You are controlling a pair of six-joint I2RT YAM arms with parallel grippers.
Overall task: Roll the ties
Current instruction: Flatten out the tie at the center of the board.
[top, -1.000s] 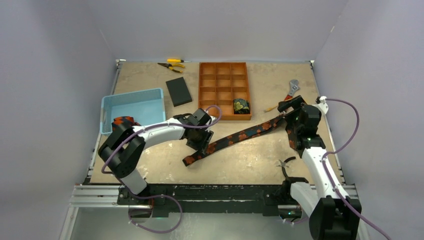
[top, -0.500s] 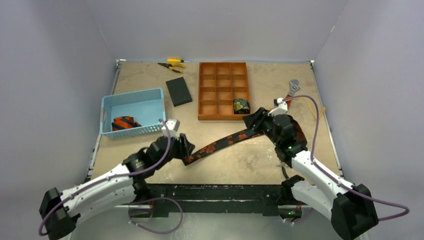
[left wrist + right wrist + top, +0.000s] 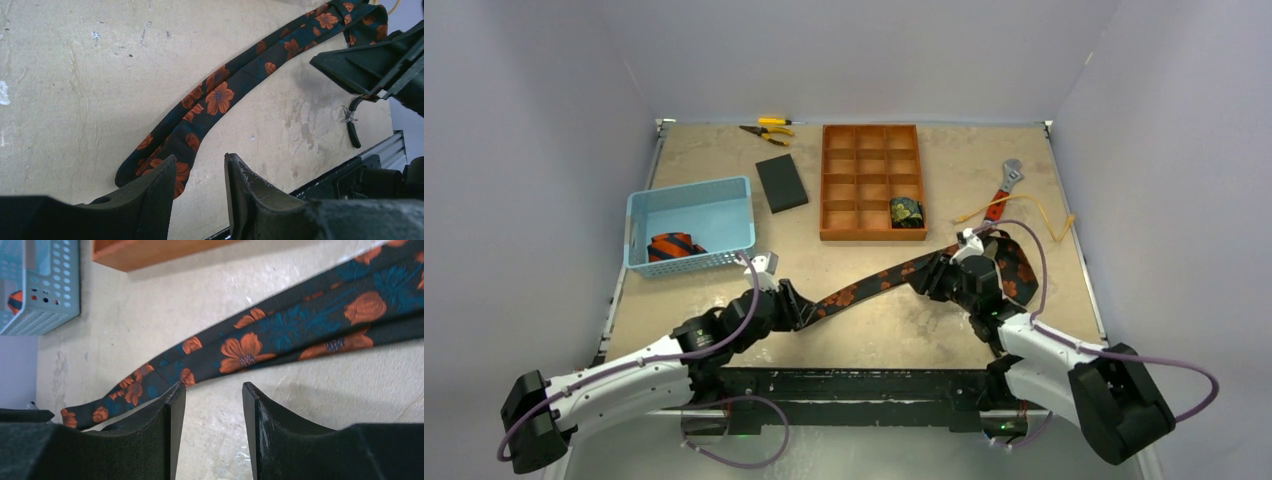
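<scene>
The dark tie's wide end (image 3: 1019, 272) folds back near the wrench, so the robot's right gripper should pick the tie up at the bend (image 3: 1000, 236) and pull it straight before rolling it.
A dark tie with red-orange flowers (image 3: 874, 283) lies stretched diagonally across the table, its wide end bunched at the right (image 3: 1016, 270). My left gripper (image 3: 799, 310) is open and empty, low over the tie's narrow left end. In the left wrist view the tie (image 3: 220, 95) runs past the left fingertip, with the gripper (image 3: 200, 165) beside its end. My right gripper (image 3: 929, 280) is open and empty beside the tie's middle (image 3: 280, 335), with bare table between its fingers (image 3: 212, 390). A rolled black and green-gold tie (image 3: 906, 212) sits in the tray. A navy tie with orange stripes (image 3: 674, 245) lies in the basket.
An orange compartment tray (image 3: 824, 180) stands at the back centre. A blue basket (image 3: 689, 187) stands at the left. A flat black pad (image 3: 781, 183), yellow-handled pliers (image 3: 766, 132), a wrench (image 3: 1007, 180) and a yellow cord (image 3: 1024, 205) lie around them. Small pliers (image 3: 351, 130) lie near the front edge.
Both arms have dropped low toward the near edge. My left gripper slid back to the tie's narrow end. My right gripper left the wide end and moved left along the tie.
</scene>
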